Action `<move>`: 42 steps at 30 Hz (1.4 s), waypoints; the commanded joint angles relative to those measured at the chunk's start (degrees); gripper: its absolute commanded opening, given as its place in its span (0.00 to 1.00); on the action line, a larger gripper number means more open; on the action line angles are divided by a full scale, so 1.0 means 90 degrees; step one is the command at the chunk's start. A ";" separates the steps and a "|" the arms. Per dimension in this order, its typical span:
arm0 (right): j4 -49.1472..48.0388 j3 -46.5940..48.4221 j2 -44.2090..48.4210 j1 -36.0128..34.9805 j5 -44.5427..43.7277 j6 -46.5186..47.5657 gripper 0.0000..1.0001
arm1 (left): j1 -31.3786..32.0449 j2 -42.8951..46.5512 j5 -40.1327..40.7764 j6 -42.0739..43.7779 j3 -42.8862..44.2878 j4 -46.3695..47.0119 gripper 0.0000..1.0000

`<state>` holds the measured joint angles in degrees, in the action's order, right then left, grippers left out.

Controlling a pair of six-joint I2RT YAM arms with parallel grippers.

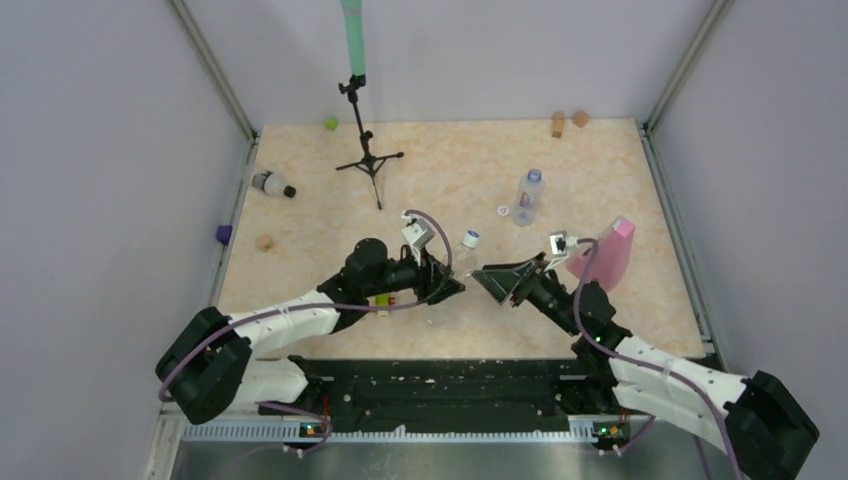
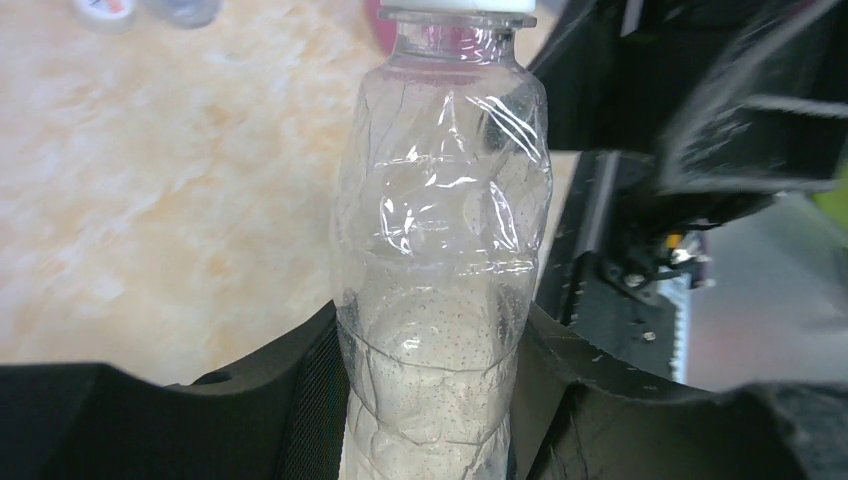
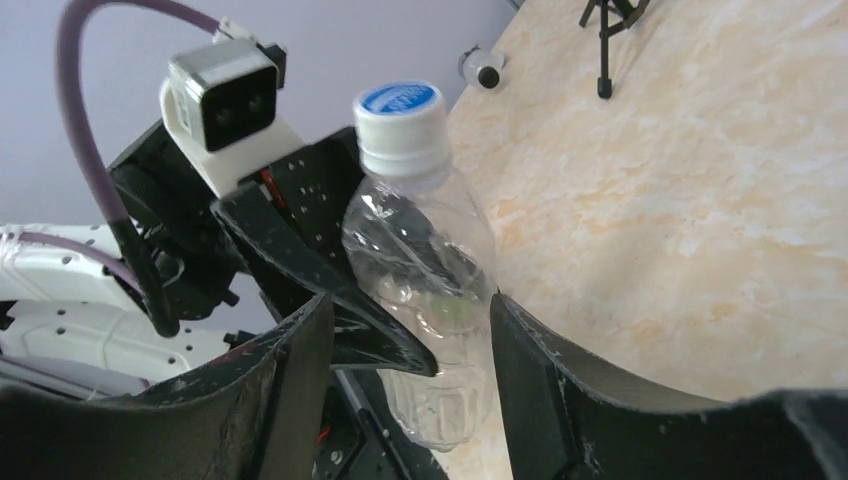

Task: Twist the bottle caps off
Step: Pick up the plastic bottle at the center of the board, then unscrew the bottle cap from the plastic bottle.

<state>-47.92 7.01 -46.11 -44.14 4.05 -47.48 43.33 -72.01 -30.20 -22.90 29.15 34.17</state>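
Observation:
I see the cap pointing up [image 3: 402,130] above my right gripper's open fingers, so next my left gripper tilts the bottle [image 3: 455,290] toward them before they take the cap.
A small clear bottle [image 1: 465,256] with a white, blue-topped cap [image 1: 470,238] is held upright just above the table. My left gripper [image 1: 455,285] is shut on its lower body, and both pads press the crinkled plastic [image 2: 440,250]. My right gripper [image 1: 487,279] stands open beside the same bottle [image 3: 425,260], below the cap [image 3: 400,110]. There is a clear gap at its left finger [image 3: 300,350]. A second bottle [image 1: 528,196] stands behind, with a loose cap [image 1: 503,210] beside it. A third bottle [image 1: 268,182], with a black cap [image 1: 289,191], lies at the left edge.
A pink wedge [image 1: 605,255] lies just right of my right arm. A black tripod [image 1: 368,158] stands at the back centre. Small blocks are scattered about: green [image 1: 330,123], tan [image 1: 557,124], purple [image 1: 223,234], tan [image 1: 264,241]. Walls close in the table on three sides.

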 commanded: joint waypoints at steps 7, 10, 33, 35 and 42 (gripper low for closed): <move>0.4187 0.1743 0.0899 0.0133 0.0213 0.0570 0.61 | 0.0335 0.1273 0.1913 0.2111 -0.0101 -0.2467 0.21; 0.4603 0.2147 0.0614 0.0155 0.0768 0.0574 0.61 | 0.0648 0.1454 0.2038 0.2479 -0.0130 -0.2540 0.21; 0.4637 0.2134 0.0403 0.0158 0.1010 0.0256 0.54 | 0.1679 0.1604 0.2902 0.3733 -0.0265 -0.2714 0.20; 0.4546 0.2099 0.0416 0.0157 0.1051 0.0216 0.55 | 0.1684 0.1554 0.2864 0.3728 -0.0239 -0.2715 0.20; 0.4272 0.2006 0.0225 0.0156 0.1137 0.0178 0.48 | 0.1721 0.1375 0.2753 0.3763 -0.0148 -0.2702 0.21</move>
<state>-5.82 25.50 -43.29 -43.00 13.85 -45.21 58.33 -58.89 -4.27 10.20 27.16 7.31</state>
